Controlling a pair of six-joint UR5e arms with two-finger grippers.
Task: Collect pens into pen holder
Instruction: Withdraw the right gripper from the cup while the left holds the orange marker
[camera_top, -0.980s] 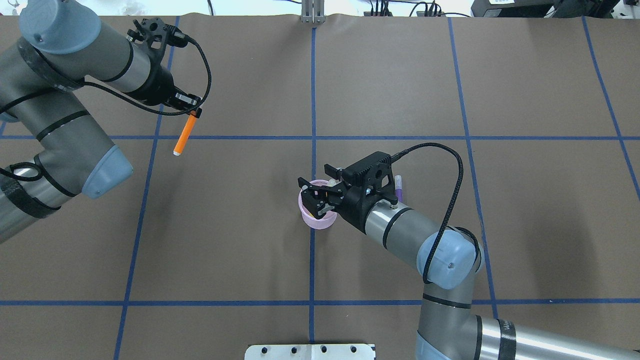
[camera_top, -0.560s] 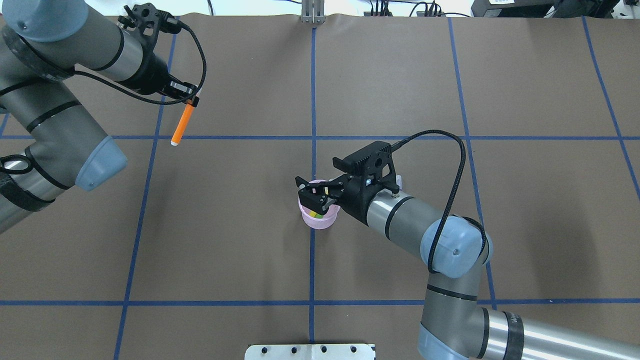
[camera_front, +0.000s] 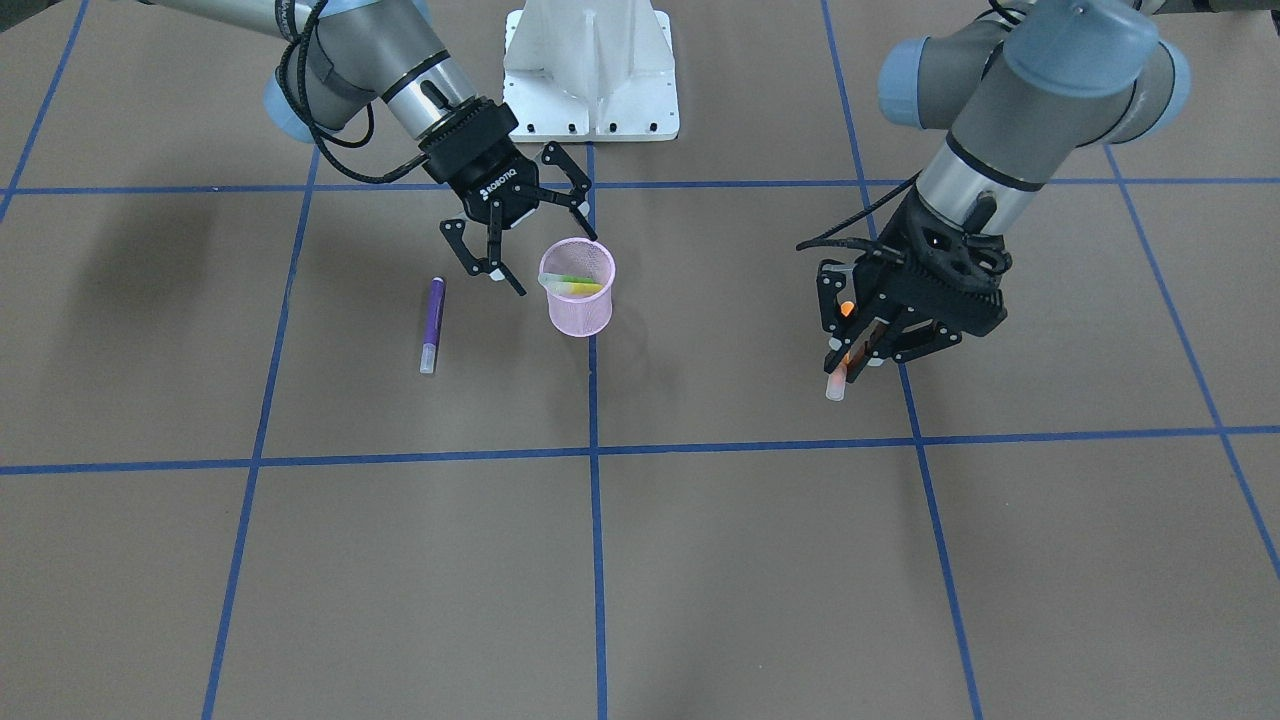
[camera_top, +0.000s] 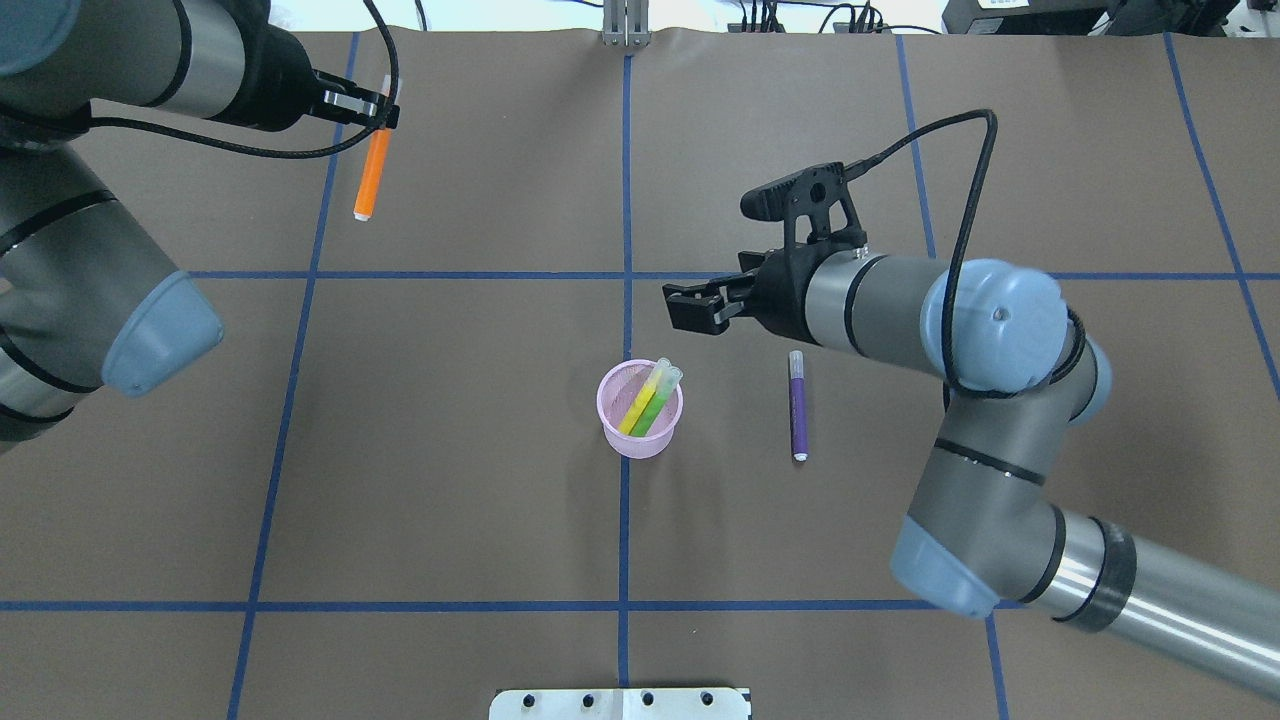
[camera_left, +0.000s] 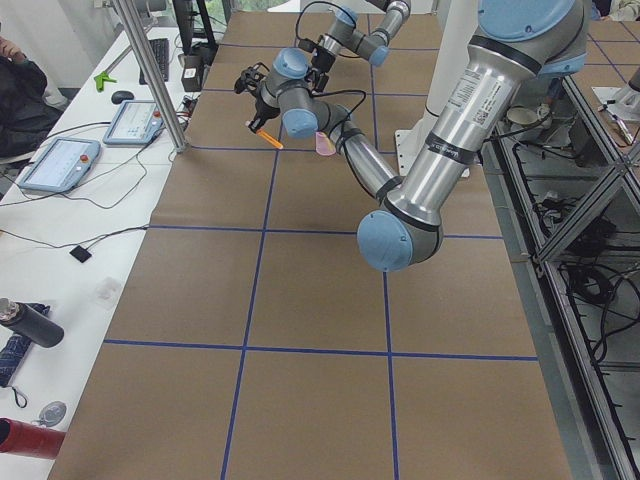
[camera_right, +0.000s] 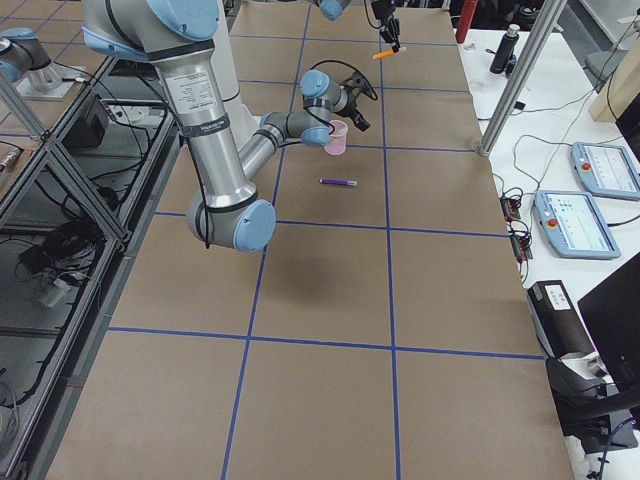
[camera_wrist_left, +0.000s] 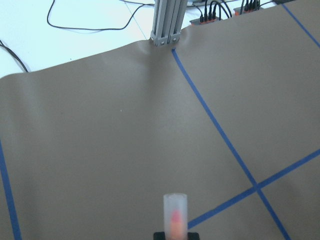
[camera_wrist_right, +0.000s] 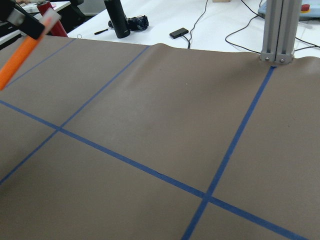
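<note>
Open right fingers beside the pen holder's rim (camera_front: 566, 244) should retreat before my left gripper lowers the orange pen inside.
The pink mesh pen holder (camera_top: 640, 440) stands near the table's middle with a yellow pen (camera_top: 640, 400) and a green pen (camera_top: 655, 405) leaning inside it. It also shows in the front view (camera_front: 580, 315). A purple pen (camera_top: 797, 405) lies flat on the table to its right, but to its left in the front view (camera_front: 432, 322). My right gripper (camera_top: 688, 308) is open and empty, raised just beyond the holder (camera_front: 535, 245). My left gripper (camera_top: 385, 108) is shut on an orange pen (camera_top: 370, 175), held in the air at the far left (camera_front: 838, 378). The pen's pale cap (camera_wrist_left: 175, 212) points away from the wrist.
Brown paper with blue tape lines (camera_top: 625, 200) covers the table. A metal post (camera_top: 625, 25) stands at the far edge and a white base plate (camera_top: 620, 703) at the near edge. Desks with tablets and bottles (camera_right: 580, 200) lie beyond the far edge.
My right gripper has pulled back from over the pen holder, away and to the right, uncovering the yellow and green pens. My left gripper has carried the orange pen farther toward the table's far edge.
</note>
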